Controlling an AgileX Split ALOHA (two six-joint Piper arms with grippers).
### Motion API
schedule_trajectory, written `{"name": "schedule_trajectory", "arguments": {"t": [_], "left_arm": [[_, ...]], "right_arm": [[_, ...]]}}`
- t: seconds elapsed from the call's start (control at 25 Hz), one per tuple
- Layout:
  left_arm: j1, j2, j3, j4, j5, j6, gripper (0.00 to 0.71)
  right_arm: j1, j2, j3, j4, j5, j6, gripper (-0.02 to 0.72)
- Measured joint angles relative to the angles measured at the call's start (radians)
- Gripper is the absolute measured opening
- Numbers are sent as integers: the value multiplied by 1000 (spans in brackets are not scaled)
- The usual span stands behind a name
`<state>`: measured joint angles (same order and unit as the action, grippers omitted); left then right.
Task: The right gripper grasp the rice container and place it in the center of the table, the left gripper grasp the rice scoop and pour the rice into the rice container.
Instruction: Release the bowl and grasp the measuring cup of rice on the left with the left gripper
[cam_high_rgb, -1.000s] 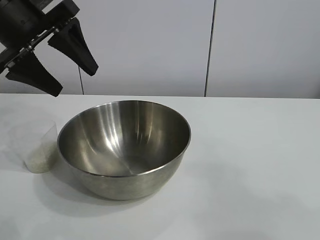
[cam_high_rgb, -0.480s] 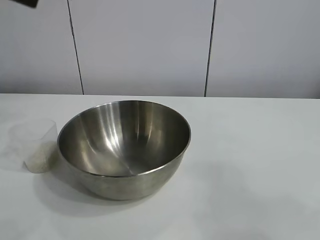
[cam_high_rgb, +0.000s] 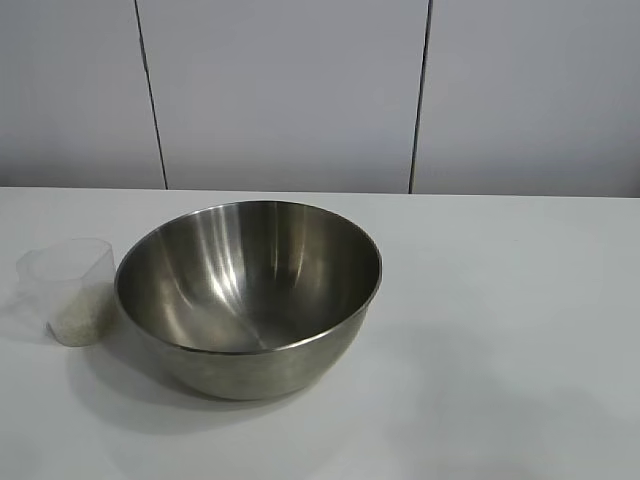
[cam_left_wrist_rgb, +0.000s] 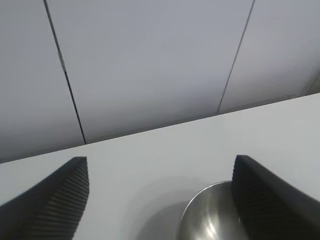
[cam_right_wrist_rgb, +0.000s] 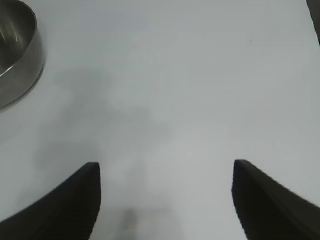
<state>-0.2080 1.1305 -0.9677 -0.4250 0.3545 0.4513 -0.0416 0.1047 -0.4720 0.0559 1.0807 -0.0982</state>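
I expect the loose rice (cam_high_rgb: 84, 315) to spread in a thin layer over the rice container's bottom when I pour, because there is rice only in the rice scoop's bottom (cam_high_rgb: 76, 331).
The rice container (cam_high_rgb: 250, 295), a big shiny steel bowl, stands upright on the white table (cam_high_rgb: 500, 330), left of the middle in the exterior view. Beside it on the left stands the rice scoop (cam_high_rgb: 70, 290), a clear plastic cup, apart from the bowl, with rice (cam_high_rgb: 82, 320) in its bottom. No arm shows in the exterior view. My left gripper (cam_left_wrist_rgb: 160, 160) is open and empty, high above the table with the rice container's rim (cam_left_wrist_rgb: 210, 212) below it. My right gripper (cam_right_wrist_rgb: 166, 164) is open over bare table, with the rice container (cam_right_wrist_rgb: 15, 50) off to one side.
A grey panelled wall (cam_high_rgb: 300, 90) rises behind the table's far edge. To the right of the bowl lies bare white tabletop (cam_right_wrist_rgb: 200, 90).
The left gripper, at the upper left of the exterior view a second ago, has risen out of that view. Bowl and cup have not moved.
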Motion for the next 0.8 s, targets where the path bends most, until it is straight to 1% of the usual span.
{"name": "schedule_trajectory", "arguments": {"t": [0.2,0.28,0.36,0.48,0.6,0.64,0.72,0.8], "left_arm": [[0,-97,253,2,-144,-42,570],[0,-137,356,22,-246,-94,570],[0,-171,460,104,-354,-180,570],[0,-197,609,356,-498,-293,570],[0,-198,703,578,-575,-339,570],[0,-198,729,620,-595,-354,570],[11,-198,773,655,-662,-382,570],[56,-200,810,667,-739,-428,570]], "right_arm": [[0,0,0,0,0,0,502],[0,0,0,0,0,0,502],[0,0,0,0,0,0,502],[0,0,0,0,0,0,502],[0,0,0,0,-1,0,502],[0,0,0,0,-1,0,502],[0,0,0,0,-1,0,502],[0,0,0,0,-1,0,502]]}}
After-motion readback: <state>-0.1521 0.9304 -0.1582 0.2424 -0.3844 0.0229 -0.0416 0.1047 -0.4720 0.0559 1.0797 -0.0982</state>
